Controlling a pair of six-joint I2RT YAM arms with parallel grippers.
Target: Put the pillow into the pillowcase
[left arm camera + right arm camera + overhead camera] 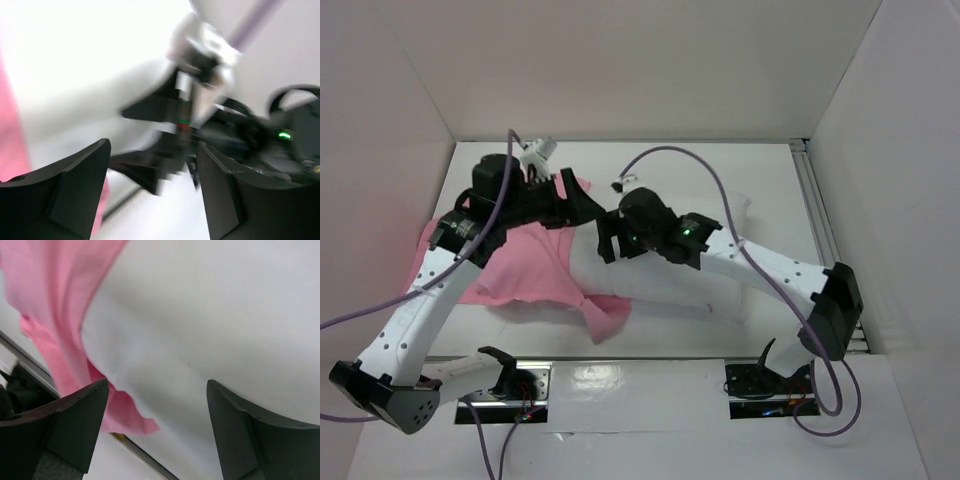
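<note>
The pillow lies crosswise at the pillowcase's opening (569, 264), so my left gripper should grab the pillowcase's far edge (583, 184) and my right gripper should grab the pillow's far corner to turn both.
The white pillow (660, 275) lies across the middle of the table, its left end overlapped by the pink pillowcase (520, 270), which spreads to the left. My left gripper (582, 208) is open and empty over the pillow's left end, close to the right gripper. In the left wrist view the pillow (75, 75) fills the frame, with a pink strip of pillowcase (10, 130) at left and the right arm ahead. My right gripper (608, 240) is open just above the pillow's left part. In the right wrist view the pillow (215, 325) lies between its fingers, with the pillowcase (55, 315) at left.
White walls box in the table on the left, back and right. A metal rail (820, 220) runs along the right side. Purple cables (720, 200) arc over both arms. Two black mounts (760, 380) sit on the near edge.
</note>
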